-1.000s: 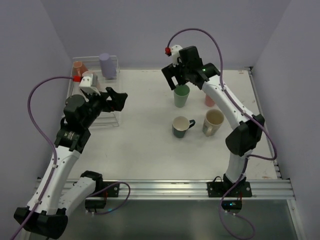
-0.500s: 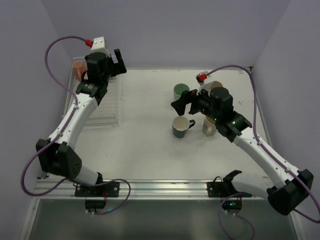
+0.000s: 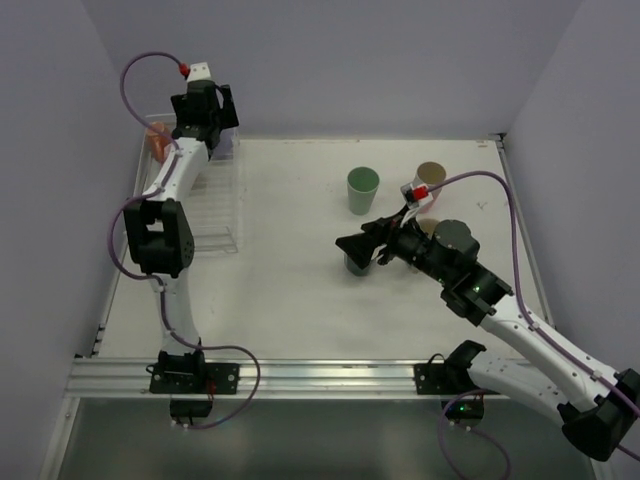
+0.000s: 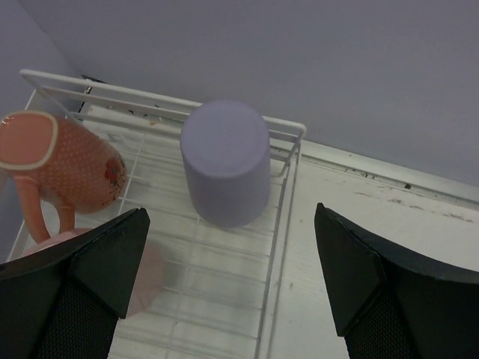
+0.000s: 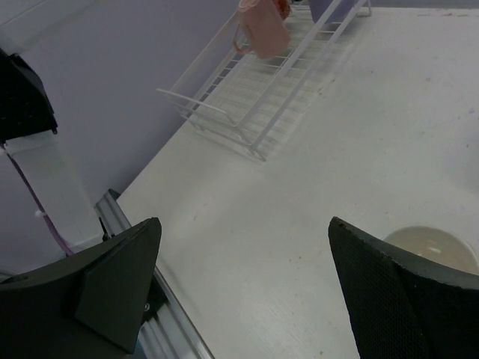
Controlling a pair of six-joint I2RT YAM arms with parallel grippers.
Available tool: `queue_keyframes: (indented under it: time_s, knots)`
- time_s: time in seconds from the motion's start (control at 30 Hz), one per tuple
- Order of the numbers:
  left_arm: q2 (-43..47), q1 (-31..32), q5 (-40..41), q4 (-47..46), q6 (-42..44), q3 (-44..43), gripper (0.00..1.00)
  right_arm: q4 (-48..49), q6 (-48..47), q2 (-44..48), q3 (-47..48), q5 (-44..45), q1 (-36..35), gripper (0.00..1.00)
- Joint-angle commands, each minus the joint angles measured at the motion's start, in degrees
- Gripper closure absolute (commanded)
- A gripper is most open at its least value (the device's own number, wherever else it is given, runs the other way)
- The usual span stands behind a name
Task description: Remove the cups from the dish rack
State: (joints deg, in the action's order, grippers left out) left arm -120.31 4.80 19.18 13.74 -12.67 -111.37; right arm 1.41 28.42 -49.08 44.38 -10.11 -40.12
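My left gripper should take the purple tumbler [image 4: 227, 181] by the tumbler's base [image 4: 224, 136] and pass it to my right gripper, because it sits upside down in the dish rack far from my right gripper.
The dish rack [image 3: 205, 215] stands at the back left; it also shows in the left wrist view [image 4: 224, 277] and the right wrist view [image 5: 254, 112]. In the left wrist view an upturned purple tumbler [image 4: 224, 161], an orange dotted mug [image 4: 71, 161] and a blurred pink cup [image 4: 150, 269] sit in it. My left gripper [image 3: 225, 115] is open and empty above the purple tumbler [image 4: 230, 209]. On the table stand a green tumbler [image 3: 363, 190], a beige tumbler [image 3: 432, 172] and a dark green mug [image 3: 353, 265]. My right gripper [image 3: 350, 245] is open and empty over that mug [image 5: 243, 221]. The cream mug is partly hidden.
A pale round cup rim [image 5: 430, 247] shows at the bottom right of the right wrist view. An aluminium rail [image 3: 320, 375] runs along the near table edge. Purple walls close the back and both sides.
My left arm swung down and back to the rack's far end, above the purple tumbler. My right arm drew away from the green tumbler toward the near side and now hovers over the dark green mug.
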Motion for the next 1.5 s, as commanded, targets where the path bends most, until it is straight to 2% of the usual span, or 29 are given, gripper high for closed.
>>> queue_keyframes:
  time_s: [0.0, 0.1, 0.33, 0.47, 0.73, 0.8, 0.93, 1.13, 1.23, 1.47]
  knots:
    - [-2.46, -1.19, -0.81, -4.41, 3.52, -4.64, 0.00, 3.25, 1.63, 0.57, -0.87, -1.75, -0.40, 0.05]
    - [-6.68, -1.37, -0.81, -5.12, 4.05, -9.28, 0.00, 3.16, 2.16, -0.14, -1.31, -3.07, -0.66, 0.05]
    - [-13.79, -1.46, -0.37, -8.63, 2.30, -12.90, 0.00, 2.81, 1.63, -2.42, -0.79, -5.27, -1.28, 0.05]
    - [-17.93, -1.63, 0.50, -8.46, 1.77, -18.00, 0.00, 2.72, 1.46, -2.95, -0.61, -6.24, -1.37, 0.05]
    - [-20.66, -1.81, 1.04, -15.40, 0.45, -17.92, 0.01, 3.51, 0.76, -4.18, -1.05, -7.38, -1.45, 0.05]
    - [-19.44, -1.81, 0.95, -17.67, 0.80, -15.04, 0.07, 3.60, 0.58, -4.79, -0.96, -7.03, -1.45, 0.05]
    - [-15.40, -1.81, 1.74, -21.29, 1.59, -9.05, 0.34, 3.69, 0.40, -5.85, -0.35, -7.38, -1.54, 0.05]
    - [-7.41, -1.81, 1.83, -24.11, 3.79, -1.66, 0.60, 5.18, 0.93, -7.78, -0.26, -8.09, -1.89, 0.05]
    - [-3.10, -1.81, 1.04, -25.07, 3.70, 2.03, 0.66, 5.53, 0.93, -8.66, 0.18, -7.03, -1.89, 0.06]
    - [8.06, -1.72, -3.61, -24.20, -0.24, 6.86, 0.73, 10.01, 5.75, -10.77, 0.97, -6.86, -1.98, 0.05]
